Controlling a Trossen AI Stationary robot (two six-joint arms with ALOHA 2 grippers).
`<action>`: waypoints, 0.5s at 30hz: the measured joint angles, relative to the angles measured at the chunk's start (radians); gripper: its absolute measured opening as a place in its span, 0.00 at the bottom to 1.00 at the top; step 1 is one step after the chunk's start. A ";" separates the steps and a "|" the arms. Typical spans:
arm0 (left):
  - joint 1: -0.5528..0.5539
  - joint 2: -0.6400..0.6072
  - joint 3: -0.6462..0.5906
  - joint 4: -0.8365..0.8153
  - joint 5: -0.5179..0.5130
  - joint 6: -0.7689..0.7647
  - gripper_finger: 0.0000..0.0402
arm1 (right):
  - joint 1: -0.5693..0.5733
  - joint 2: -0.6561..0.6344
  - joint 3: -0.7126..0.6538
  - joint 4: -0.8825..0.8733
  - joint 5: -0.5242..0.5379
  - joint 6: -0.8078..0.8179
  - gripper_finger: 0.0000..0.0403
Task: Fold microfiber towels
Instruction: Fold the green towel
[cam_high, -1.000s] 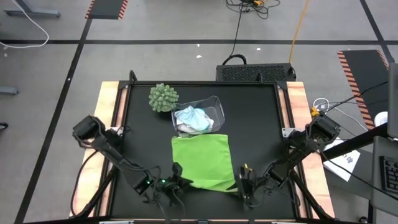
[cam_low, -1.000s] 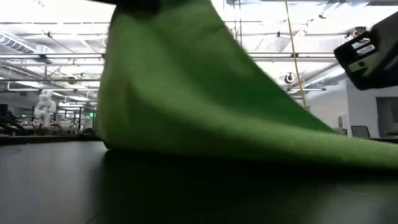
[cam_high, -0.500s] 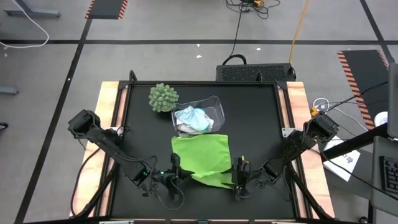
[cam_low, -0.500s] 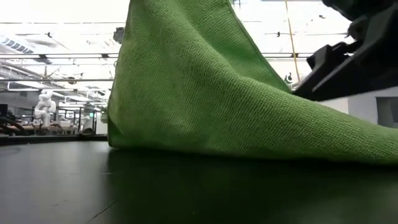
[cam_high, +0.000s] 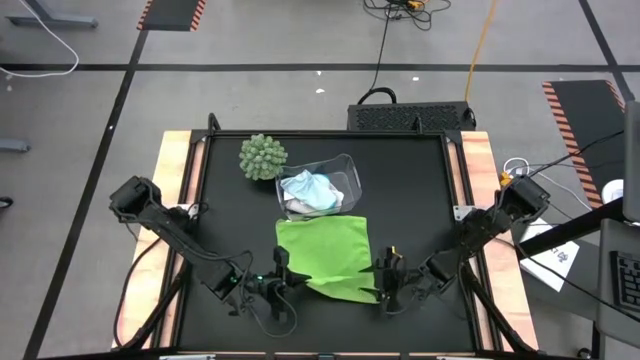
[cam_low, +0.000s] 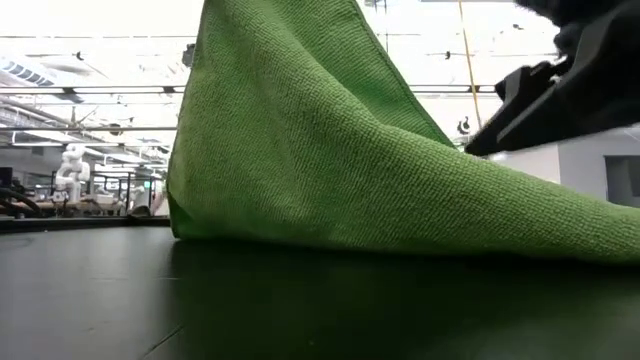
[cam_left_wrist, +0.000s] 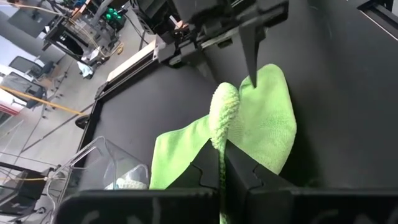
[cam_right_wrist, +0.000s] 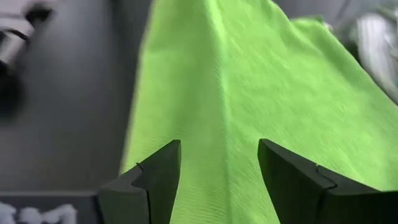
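Next, my right gripper moves its open fingers back and pinches the end of the green towel's raised fold (cam_right_wrist: 222, 137) before lifting, because they are too far in along the fold.
A lime green microfiber towel (cam_high: 322, 258) lies mid-table, its far part flat and its near left corner raised. My left gripper (cam_high: 283, 272) is shut on that corner. My right gripper (cam_high: 385, 281) is open at the towel's near right part, and in the right wrist view its fingers (cam_right_wrist: 158, 174) stand apart over the green cloth (cam_right_wrist: 217, 93). Whether they touch the cloth I cannot tell. The white and light blue towels (cam_high: 310, 190) lie bunched in a clear bin (cam_high: 345, 165) just beyond the green one. My left gripper pinches the green towel's near left corner (cam_left_wrist: 219, 132) between its two shut fingers, coming in at a slant from the table's near left. The cloth bunches into a thick ridge at the fingers. That corner stands lifted (cam_low: 280, 40), and the towel slopes down from it to the table.
A round green spiky plant (cam_high: 262, 157) stands at the far left beside the bin. Bare black table (cam_high: 420, 200) lies to the right and left of the towel. The table's wooden side rails (cam_high: 478, 170) border it.
Both grippers have stayed by the green towel's near edge. My right gripper has moved in to the towel's near right part, which lies low. My left gripper keeps its corner raised.
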 joint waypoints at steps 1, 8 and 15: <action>-0.002 0.000 0.000 0.003 0.000 0.001 0.01 | -0.006 0.000 0.000 -0.020 0.000 0.005 0.52; -0.017 -0.047 0.001 0.009 -0.024 0.026 0.01 | -0.056 0.000 0.000 -0.054 -0.044 -0.006 0.52; -0.030 -0.120 0.002 0.007 -0.032 0.043 0.00 | -0.081 0.000 0.000 -0.102 -0.109 0.022 0.52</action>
